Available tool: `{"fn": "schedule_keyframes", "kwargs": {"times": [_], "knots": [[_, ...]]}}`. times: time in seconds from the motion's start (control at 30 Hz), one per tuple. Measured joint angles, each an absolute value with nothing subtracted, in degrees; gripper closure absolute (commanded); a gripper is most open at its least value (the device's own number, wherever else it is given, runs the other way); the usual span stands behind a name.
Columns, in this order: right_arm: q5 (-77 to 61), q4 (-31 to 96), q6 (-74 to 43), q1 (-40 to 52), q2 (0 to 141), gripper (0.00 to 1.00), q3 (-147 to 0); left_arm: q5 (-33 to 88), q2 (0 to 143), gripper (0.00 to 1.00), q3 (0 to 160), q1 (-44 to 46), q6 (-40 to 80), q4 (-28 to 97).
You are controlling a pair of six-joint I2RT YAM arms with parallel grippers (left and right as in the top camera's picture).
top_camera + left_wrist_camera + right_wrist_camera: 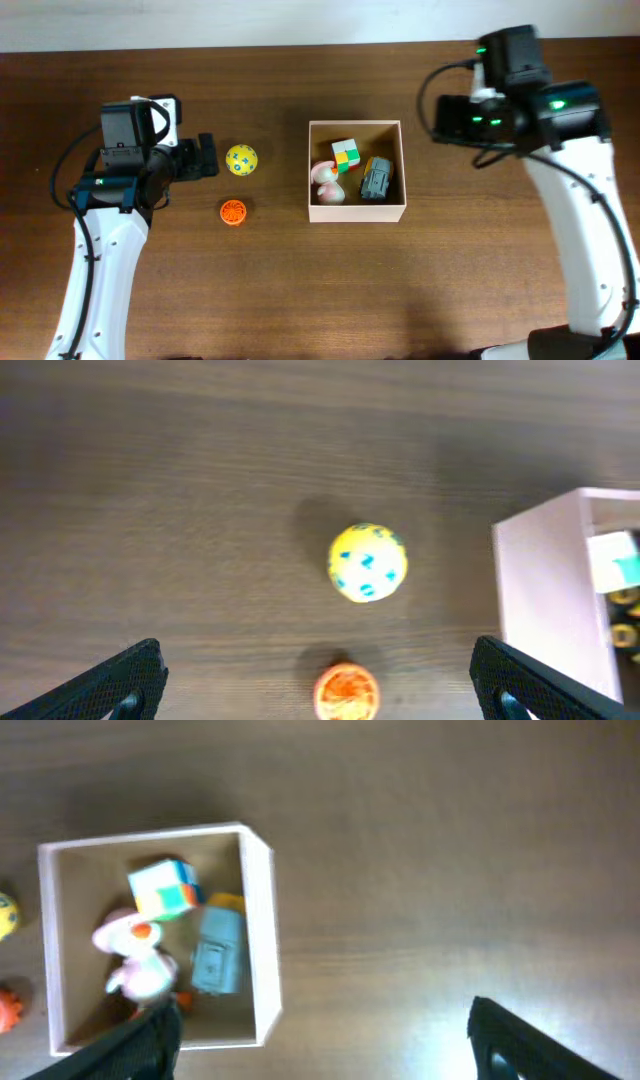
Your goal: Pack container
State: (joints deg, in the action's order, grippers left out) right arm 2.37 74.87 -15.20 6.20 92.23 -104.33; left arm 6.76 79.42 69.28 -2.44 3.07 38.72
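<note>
Next, I take the yellow ball (241, 159) with my left gripper and lower it beside the grey toy car (352, 190), because the ball is across the container from my right gripper.
The container (356, 213) is a square white box with a tan inside, at the table's middle. It holds a coloured cube (346, 154), a grey toy car (377, 179) and a pink-white duck (328, 183). A yellow ball (241, 159) and an orange ball (234, 212) lie on the table left of it. My left gripper (207, 157) is open and empty, just left of the yellow ball; in the left wrist view the orange ball (346, 693) lies between the open fingers (315, 655). My right gripper (442, 108) is open and empty, right of the container (258, 920).
The table is dark brown wood. The container's white wall (545, 590) stands right of the yellow ball (367, 562) in the left wrist view. Bare wood lies right of the container under the right fingers (320, 1018).
</note>
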Motion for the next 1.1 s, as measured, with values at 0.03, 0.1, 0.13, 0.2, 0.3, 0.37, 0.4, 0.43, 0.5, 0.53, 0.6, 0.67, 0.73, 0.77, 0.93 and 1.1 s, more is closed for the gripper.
{"fn": "schedule_keyframes", "kwargs": {"times": [0.03, 0.1, 0.13, 0.2, 0.3, 0.37, 0.4, 0.43, 0.5, 0.53, 0.6, 0.67, 0.73, 0.77, 0.93, 1.1], "knots": [[1.2, 75.5, -15.2, 4.0, 92.2, 0.10, -104.3, 7.6, 79.4, 0.01, 69.3, -2.4, 3.0, 37.6], [-0.9, 75.6, -15.2, 0.1, 92.2, 0.09, -104.0, 8.4, 79.4, 0.01, 69.3, -2.4, 3.0, 36.0], [-1.8, 75.7, -15.2, -1.7, 92.2, 0.08, -103.7, 8.4, 79.4, 0.01, 69.4, -2.4, 3.0, 35.2], [-3.3, 75.7, -15.2, -5.1, 92.2, 0.06, -103.0, 8.4, 79.9, 0.01, 70.2, -2.4, 3.0, 35.4], [-4.8, 75.9, -15.2, -9.2, 92.2, 0.03, -102.7, 8.4, 82.8, 0.01, 74.3, -2.4, 3.0, 37.8], [-5.4, 76.3, -15.3, -11.0, 92.2, 0.01, -102.7, 8.4, 86.5, 0.01, 78.8, -2.4, 3.0, 41.3], [-5.6, 76.4, -15.3, -11.5, 92.2, 0.00, -102.7, 8.5, 89.0, 0.01, 81.6, -2.2, 2.8, 43.4], [-5.8, 76.4, -15.2, -11.9, 92.2, 0.01, -102.6, 8.5, 91.5, 0.01, 84.4, -2.0, 2.5, 45.3], [-6.0, 76.4, -15.2, -12.2, 92.2, 0.01, -102.6, 8.5, 97.1, 0.01, 90.1, -1.4, 1.8, 48.9], [-6.2, 76.4, -15.2, -12.2, 92.2, 0.01, -102.5, 8.6, 99.9, 0.01, 92.8, -0.9, 1.4, 50.9], [-6.4, 76.5, -15.2, -12.2, 92.2, 0.01, -102.5, 8.6, 105.4, 0.01, 97.4, 0.3, 0.8, 53.5], [-6.6, 76.5, -15.2, -12.2, 92.2, 0.01, -102.5, 8.5, 109.9, 0.01, 100.4, 1.4, 0.3, 55.2], [-6.7, 76.5, -15.2, -12.2, 92.2, 0.01, -102.5, 8.4, 113.4, 0.01, 101.6, 2.4, -0.1, 55.6], [-6.7, 76.5, -15.2, -12.2, 92.2, 0.01, -102.5, 8.4, 114.8, 0.01, 101.8, 2.9, -0.2, 55.8], [-6.8, 76.5, -15.2, -12.2, 92.2, 0.01, -102.5, 8.1, 120.6, 0.08, 101.8, 4.3, -0.5, 56.2], [-6.8, 76.5, -15.2, -12.2, 92.2, 0.01, -102.5, 7.5, 124.7, 0.25, 101.8, 5.7, -0.8, 58.0]]}}
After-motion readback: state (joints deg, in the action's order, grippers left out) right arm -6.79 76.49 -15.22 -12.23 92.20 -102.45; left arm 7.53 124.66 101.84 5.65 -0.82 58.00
